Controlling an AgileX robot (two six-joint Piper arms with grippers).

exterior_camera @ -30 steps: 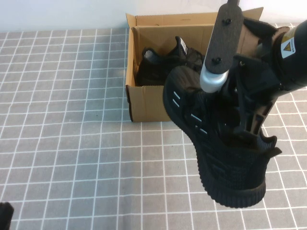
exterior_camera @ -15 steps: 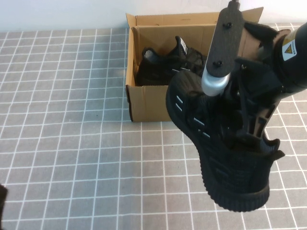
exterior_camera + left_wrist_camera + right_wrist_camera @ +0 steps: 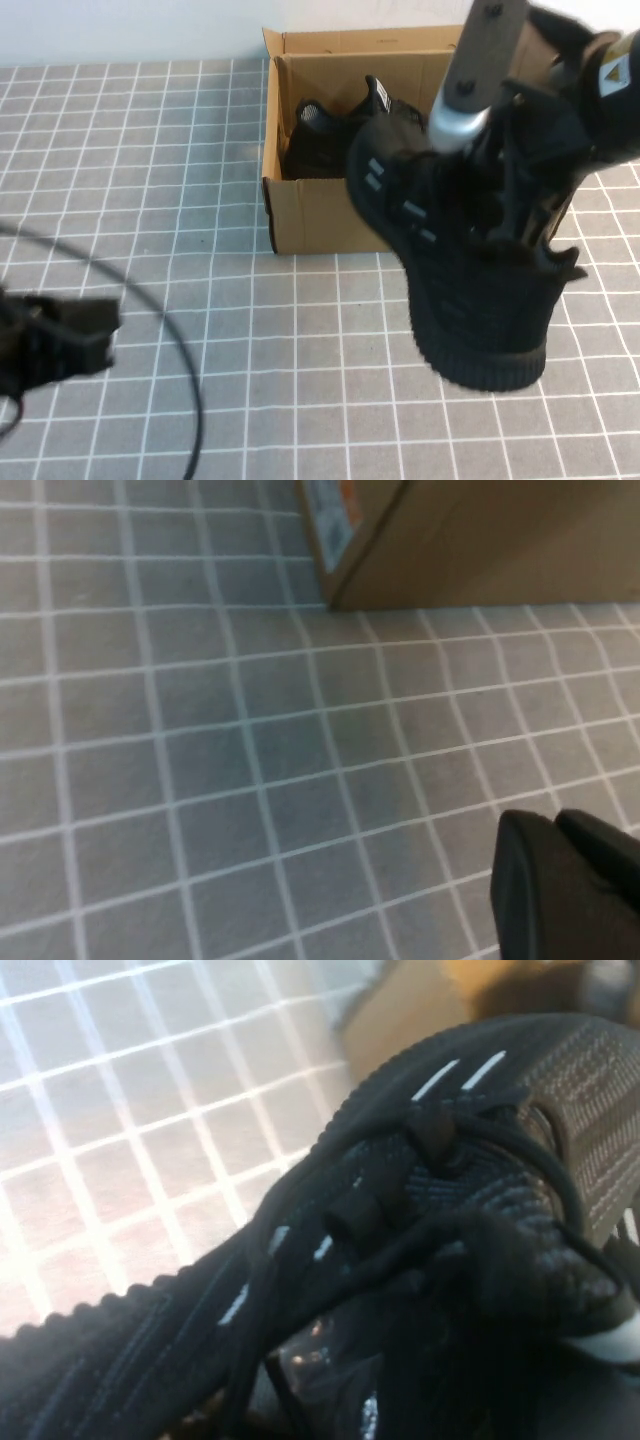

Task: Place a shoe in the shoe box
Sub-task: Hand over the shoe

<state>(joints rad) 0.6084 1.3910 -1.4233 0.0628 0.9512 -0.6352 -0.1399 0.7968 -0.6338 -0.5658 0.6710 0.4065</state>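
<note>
The shoe is held by its collar in my right gripper, its heel hanging low (image 3: 485, 362) in front of the shoe box. Next, my left gripper takes hold of the shoe's front (image 3: 384, 185) first.
A black knit shoe (image 3: 470, 290) with white dash marks hangs in the air, toe toward the shoe box, and my right gripper (image 3: 515, 215) is shut on it around the collar. The shoe (image 3: 400, 1210) fills the right wrist view and hides the jaws. The brown cardboard shoe box (image 3: 310, 215) stands open at the back, just beyond the toe. A look-alike black shoe (image 3: 330, 140) lies inside it. My left gripper (image 3: 95, 325) hovers low at the left, shut and holding nothing. In the left wrist view the left gripper (image 3: 555, 825) is above the mat, and a corner of the box (image 3: 450, 540) shows.
A grey mat with a white grid (image 3: 200, 200) covers the table. A dark cable (image 3: 170, 320) loops from the left arm over the mat's left side. A white wall (image 3: 130, 30) runs behind the box.
The right gripper has carried the shoe a little up and toward the box. The left arm and its cable have swung into view at the left.
</note>
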